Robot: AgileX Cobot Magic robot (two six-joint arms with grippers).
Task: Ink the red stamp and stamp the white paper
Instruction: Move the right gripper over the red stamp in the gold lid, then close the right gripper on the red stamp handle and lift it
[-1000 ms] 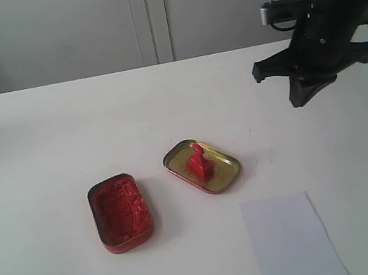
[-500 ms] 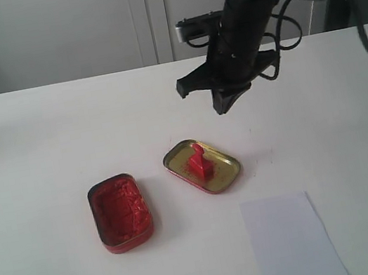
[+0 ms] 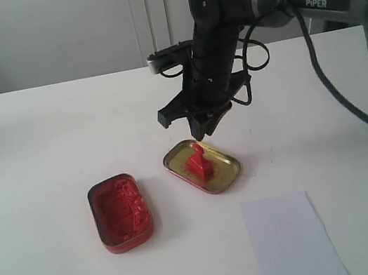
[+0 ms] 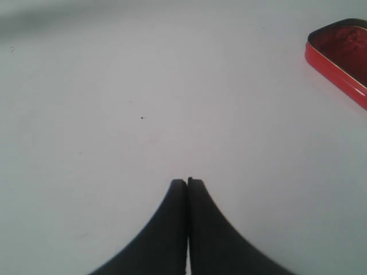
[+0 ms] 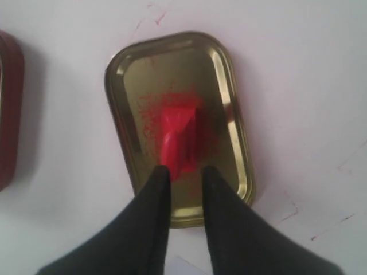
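Note:
Red smudges spread out around the red stamp's base, so I expect a patch of red ink to be hidden beneath the red stamp when I lift it.
The red stamp stands upright on the gold-coloured tin lid near the table's middle. My right gripper hangs open just above it, its fingers apart over the stamp's handle and holding nothing. The white paper lies flat at the front right; no stamp mark shows on it. My left gripper is shut and empty over bare table, and it does not show in the exterior view.
The open red ink tin full of red ink sits left of the lid. A grey wall with a panel seam stands behind the white table. Faint red smears mark the table beside the lid.
My right arm has swung in from the far right and come down over the lid and the stamp. The stamp, tins and paper have not moved.

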